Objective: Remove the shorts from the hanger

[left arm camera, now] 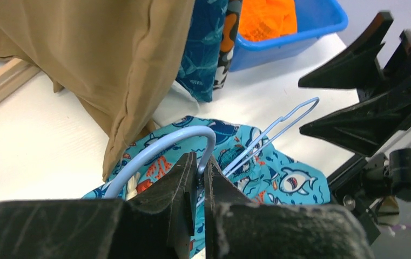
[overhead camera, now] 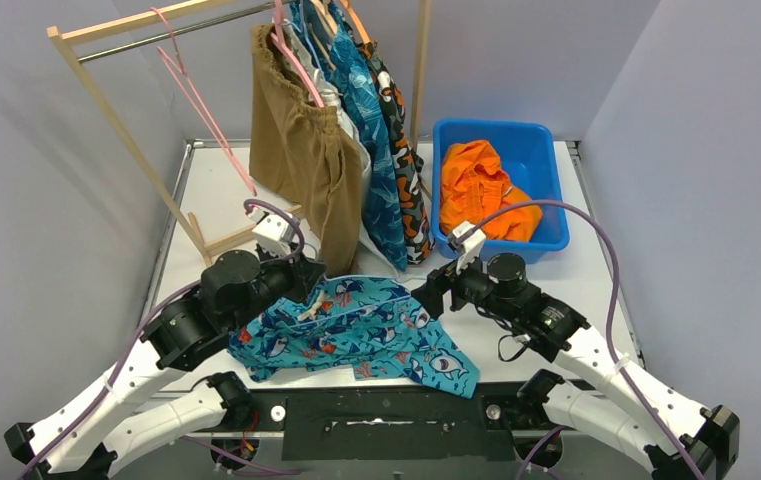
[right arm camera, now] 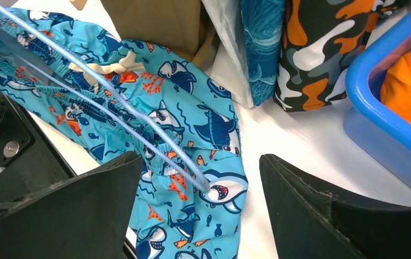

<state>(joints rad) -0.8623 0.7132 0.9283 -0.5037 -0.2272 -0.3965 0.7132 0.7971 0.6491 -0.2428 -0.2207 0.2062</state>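
The fingers of my left gripper close around the hanger's hook (left arm camera: 207, 135), so next my right gripper grabs the hanger's far end (right arm camera: 202, 184) to leave the hook free for the rail.
The teal shark-print shorts (overhead camera: 356, 335) lie crumpled on the table at the front, under a light blue wire hanger (left arm camera: 160, 147). My left gripper (left arm camera: 201, 162) is shut on the hanger's hook, at the shorts' left end (overhead camera: 306, 276). One hanger arm (left arm camera: 295, 110) reaches over the shorts toward my right gripper (overhead camera: 434, 290). That gripper is open, and the hanger's wire tip (right arm camera: 203, 186) lies between its fingers (right arm camera: 199, 157), above the shorts (right arm camera: 192, 124). Brown shorts (overhead camera: 301, 150), white, blue patterned and camouflage shorts (overhead camera: 406, 170) hang on the rack.
A blue bin (overhead camera: 546, 150) at the back right holds orange shorts (overhead camera: 476, 185). A wooden rack (overhead camera: 116, 125) stands at the back left with an empty pink hanger (overhead camera: 201, 100) on its rail. The hanging shorts reach down close behind both grippers.
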